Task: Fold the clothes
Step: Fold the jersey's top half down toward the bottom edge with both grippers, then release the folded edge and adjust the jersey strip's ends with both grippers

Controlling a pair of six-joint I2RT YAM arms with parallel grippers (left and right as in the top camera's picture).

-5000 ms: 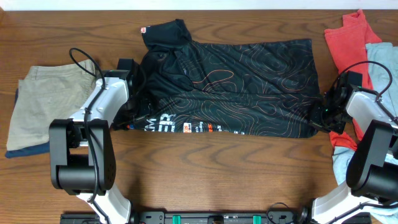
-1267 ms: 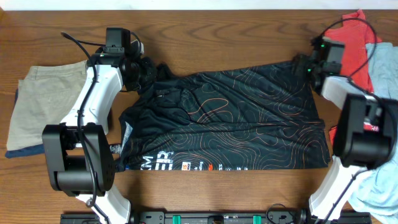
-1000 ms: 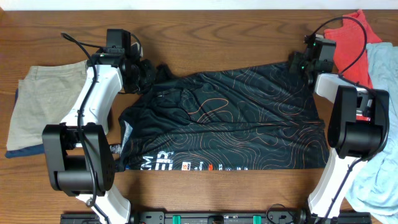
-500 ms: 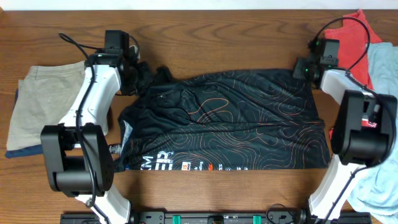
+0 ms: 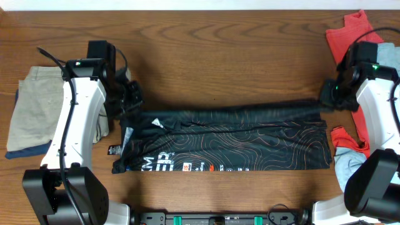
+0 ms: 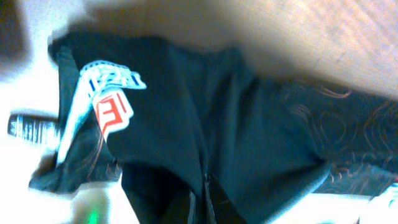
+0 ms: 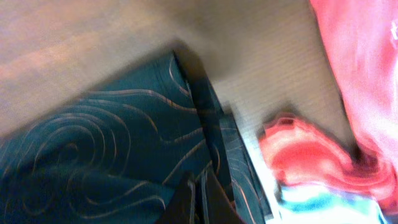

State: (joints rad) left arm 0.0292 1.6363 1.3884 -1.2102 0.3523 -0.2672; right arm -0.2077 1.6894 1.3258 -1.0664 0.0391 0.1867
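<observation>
My left gripper should bring the held corner down next, because the jersey's far edge (image 5: 231, 114) stretches straight above its front half (image 5: 150, 149). It should let go once the corner rests there.
The clothes, a black jersey (image 5: 237, 140) with thin orange contour lines, lie as a long band across the near middle of the table, white lettering (image 5: 159, 161) at the front left. The far edge is lifted and drawn forward over the rest. My left gripper (image 5: 129, 103) is shut on the jersey's far left corner. In the left wrist view the black cloth (image 6: 249, 143) runs between the closed left gripper (image 6: 202, 208). My right gripper (image 5: 327, 100) is shut on the far right corner, and the right wrist view shows cloth (image 7: 112, 149) pinched in the right gripper (image 7: 200, 198).
Folded tan trousers (image 5: 31, 109) lie at the left edge, close to my left arm. Red (image 5: 347, 40) and light blue (image 5: 389, 59) garments are heaped at the right edge, with more red cloth (image 5: 347, 137) beside the jersey's right end. Bare wood lies beyond the jersey.
Both grippers have moved mostly toward the front, pulling the jersey's far edge with them. The jersey has gone from a wide spread to a narrow band.
</observation>
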